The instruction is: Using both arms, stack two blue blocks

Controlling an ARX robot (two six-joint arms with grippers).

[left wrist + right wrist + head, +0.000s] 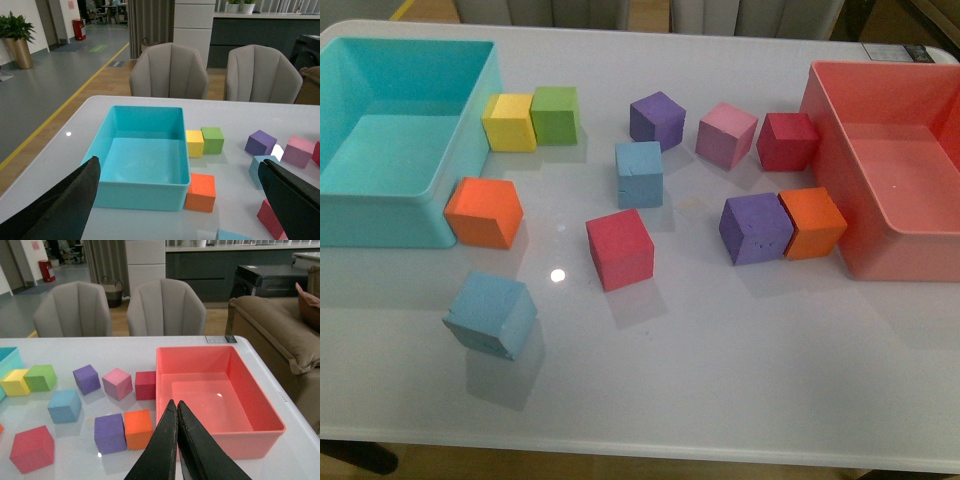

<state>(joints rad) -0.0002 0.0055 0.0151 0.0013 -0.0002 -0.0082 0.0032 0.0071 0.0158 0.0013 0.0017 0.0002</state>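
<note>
I see that the front blue block's lower edge (504,350) looks chipped, so I should expect a small blue crumb to be left on the table when I pick it up.
Two light blue blocks lie apart on the white table. One blue block (639,173) sits near the middle; it also shows in the left wrist view (259,166) and the right wrist view (64,405). The other blue block (491,314) sits tilted at the front left, its top edge just showing in the left wrist view (234,235). Neither arm shows in the overhead view. My left gripper (180,200) is open and empty, short of the table's front edge, out of the overhead view. My right gripper (176,412) is shut and empty, in front of the red bin.
A turquoise bin (425,195) stands at the left, a red bin (840,180) at the right. Yellow (509,122), green (555,114), orange (484,212), red (619,249), purple (657,119), pink (726,135), dark red (787,141), purple (755,228) and orange (812,222) cubes lie scattered.
</note>
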